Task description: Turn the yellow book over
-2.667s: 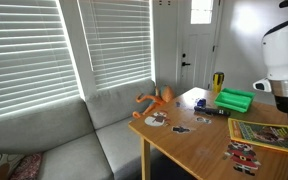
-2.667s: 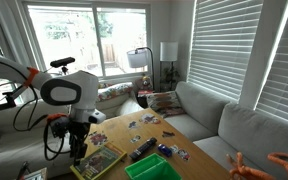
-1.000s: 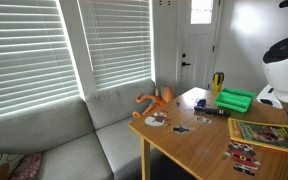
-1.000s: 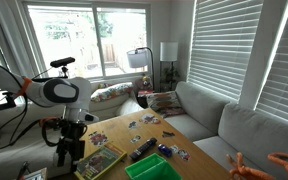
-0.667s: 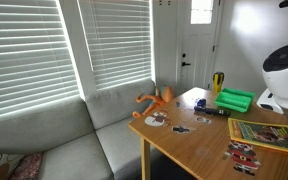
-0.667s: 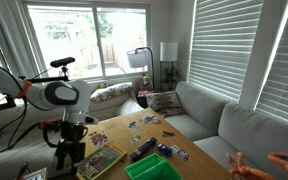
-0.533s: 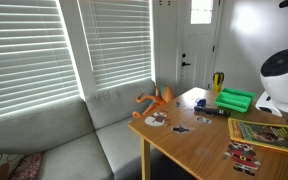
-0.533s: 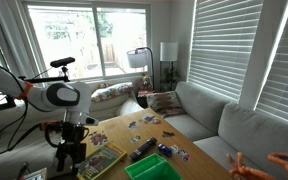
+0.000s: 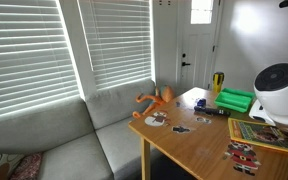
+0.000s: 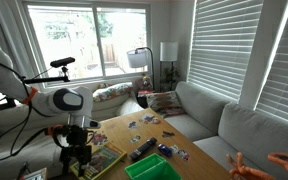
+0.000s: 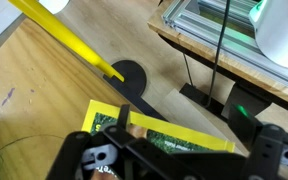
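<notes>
The yellow book's corner (image 11: 225,146) sticks out past the table's edge between my open fingers, so I should keep moving my gripper in until it closes on the yellow border (image 11: 176,131).
The yellow book (image 9: 260,133) lies flat, yellow-green face up, near the table's corner; it also shows in the other exterior view (image 10: 105,160). In the wrist view its yellow border (image 11: 174,129) and green picture run across the bottom, on the wooden table (image 11: 44,90). My gripper (image 11: 189,128) is low over the book's edge, its fingers spread wide on either side of the border, open and holding nothing. In an exterior view the gripper (image 10: 77,163) hangs at the book's outer edge. My white arm (image 9: 280,94) hides the gripper in the other one.
A bright green tray (image 9: 234,100) sits behind the book and shows again in an exterior view (image 10: 149,168). Red printed cards (image 9: 242,155), a black remote (image 10: 142,150) and an orange toy (image 9: 154,99) lie on the table. A grey sofa (image 9: 74,150) adjoins it.
My arm has come down toward the book over the earlier frames; the gripper now sits lower, right at the book's edge. The book has not moved.
</notes>
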Robot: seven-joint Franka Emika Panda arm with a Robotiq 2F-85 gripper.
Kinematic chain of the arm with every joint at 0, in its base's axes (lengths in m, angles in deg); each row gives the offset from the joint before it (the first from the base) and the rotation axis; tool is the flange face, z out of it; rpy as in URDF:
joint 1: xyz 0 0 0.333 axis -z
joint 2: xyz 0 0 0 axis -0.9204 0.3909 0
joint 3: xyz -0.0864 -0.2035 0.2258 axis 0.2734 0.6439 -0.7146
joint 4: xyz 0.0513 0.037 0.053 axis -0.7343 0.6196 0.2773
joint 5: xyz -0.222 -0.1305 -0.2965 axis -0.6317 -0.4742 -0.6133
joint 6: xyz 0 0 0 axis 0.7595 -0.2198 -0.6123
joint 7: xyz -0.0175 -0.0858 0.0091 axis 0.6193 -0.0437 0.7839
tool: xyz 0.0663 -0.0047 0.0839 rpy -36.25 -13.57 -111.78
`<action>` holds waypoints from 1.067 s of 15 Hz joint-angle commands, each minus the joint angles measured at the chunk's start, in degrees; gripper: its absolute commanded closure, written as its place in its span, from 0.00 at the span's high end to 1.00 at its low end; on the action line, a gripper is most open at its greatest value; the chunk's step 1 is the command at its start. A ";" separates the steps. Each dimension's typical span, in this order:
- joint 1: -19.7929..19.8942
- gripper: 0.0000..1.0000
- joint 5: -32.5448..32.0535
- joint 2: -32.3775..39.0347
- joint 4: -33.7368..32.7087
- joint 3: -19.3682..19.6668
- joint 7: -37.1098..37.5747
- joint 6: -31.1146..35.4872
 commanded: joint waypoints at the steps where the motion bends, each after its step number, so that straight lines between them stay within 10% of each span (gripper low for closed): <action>1: -0.59 1.00 -2.51 1.94 -0.07 -0.61 1.07 2.55; 7: -0.38 0.97 -5.05 2.14 -0.14 -1.33 1.79 6.56; 9: -0.34 0.72 -5.47 2.56 -0.11 -1.37 1.70 7.37; 16: -0.45 0.39 -5.40 3.33 -1.05 -1.15 0.81 6.40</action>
